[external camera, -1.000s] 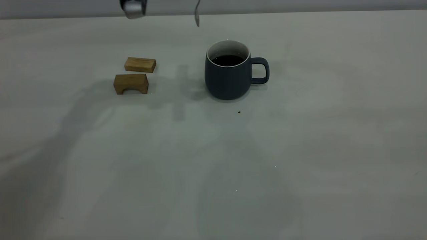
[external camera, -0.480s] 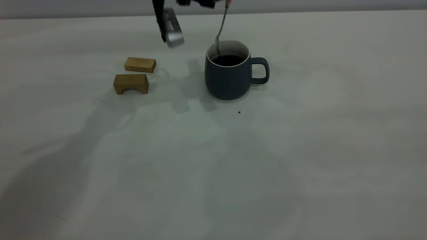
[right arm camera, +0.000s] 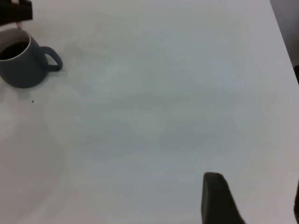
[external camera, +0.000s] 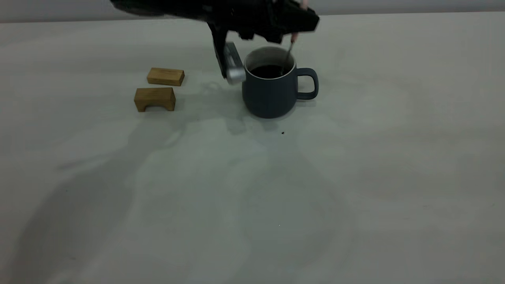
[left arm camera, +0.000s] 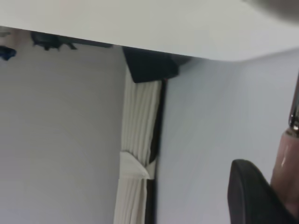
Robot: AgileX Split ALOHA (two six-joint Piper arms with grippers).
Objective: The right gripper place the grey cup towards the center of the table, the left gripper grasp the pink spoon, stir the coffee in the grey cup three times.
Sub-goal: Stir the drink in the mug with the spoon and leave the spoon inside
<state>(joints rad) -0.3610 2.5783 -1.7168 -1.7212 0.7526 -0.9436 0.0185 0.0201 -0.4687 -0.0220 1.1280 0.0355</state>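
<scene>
The pink spoon's metal neck (external camera: 288, 55) is near the grey cup's side, next to the cup's handle. My left gripper should sweep back toward the cup's opposite inner side (external camera: 253, 63).
The grey cup (external camera: 270, 94) stands upright on the table (external camera: 355, 177), handle to the right, with dark coffee (external camera: 270, 71) inside. My left gripper (external camera: 296, 30) hangs just above the cup's far right rim, shut on the pink spoon (external camera: 293, 38). The spoon's metal neck slants down into the coffee near the right inner wall. In the left wrist view one black finger (left arm camera: 252, 193) presses against the pink handle (left arm camera: 286, 161). My right gripper (right arm camera: 257, 205) is open over bare table, far from the cup (right arm camera: 21, 65).
Two brown wooden blocks lie left of the cup: a flat one (external camera: 165, 76) and an arched one (external camera: 155, 99). A small dark speck (external camera: 283, 133) sits in front of the cup. The left arm's silver cylinder (external camera: 233, 65) hangs close to the cup's left rim.
The left arm has come down and to the right. The spoon, above the table behind the cup a second ago, now dips into the coffee. The cup has not moved.
</scene>
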